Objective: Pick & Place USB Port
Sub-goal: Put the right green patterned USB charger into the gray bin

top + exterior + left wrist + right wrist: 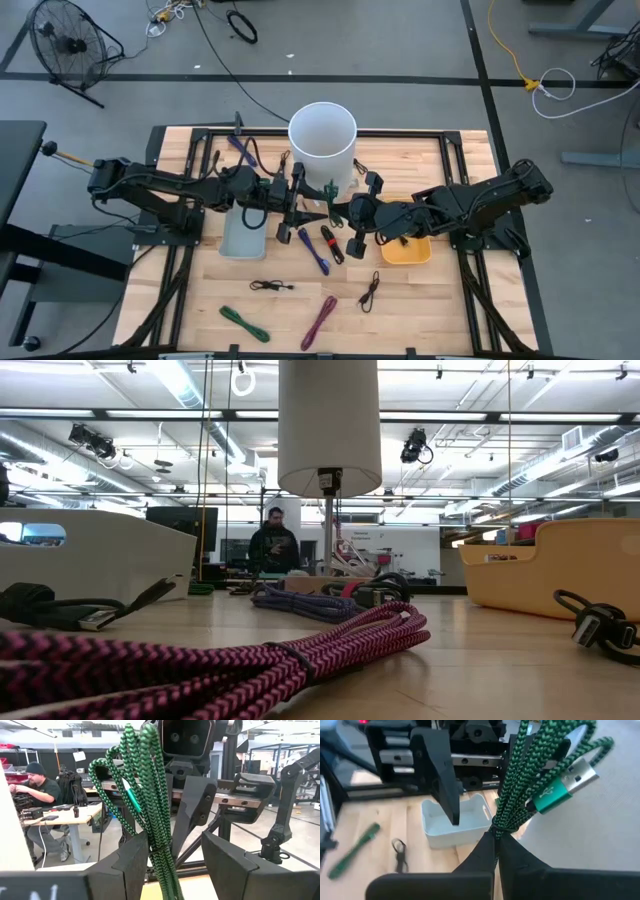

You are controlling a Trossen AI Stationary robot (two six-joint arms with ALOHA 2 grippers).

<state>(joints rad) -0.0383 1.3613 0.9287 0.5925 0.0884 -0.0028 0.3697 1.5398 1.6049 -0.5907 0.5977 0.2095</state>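
The pale bin (243,238) is on my left gripper's side and my right gripper is holding the green cable, so I should pass the cable (332,200) to my left gripper.
A green braided USB cable (328,192), tied in a bundle, is held in the air over the middle of the table, where both grippers meet. My right gripper (496,851) reaches in from the table's right and is shut on it. The cable's green metal plug (565,790) sticks out beside the loops. My left gripper (175,870) comes from the table's left and is open. Its two fingers (131,865) stand on either side of the same bundle (150,795). My right gripper pinches the green cable between its two fingers at the bundle's tied waist (496,831), roughly level from the table's right. The bundle is lifted clear of the table, its loops and plug fanning out past the fingertips. My left gripper: I cannot tell whether a finger touches the bundle.
A tall white-shaded table lamp (322,140) stands just beyond the grippers. A small pale bin (243,238) lies under the left arm and a yellow bin (405,250) under the right. Blue, red, black, green and magenta cables (320,320) lie on the near half of the table.
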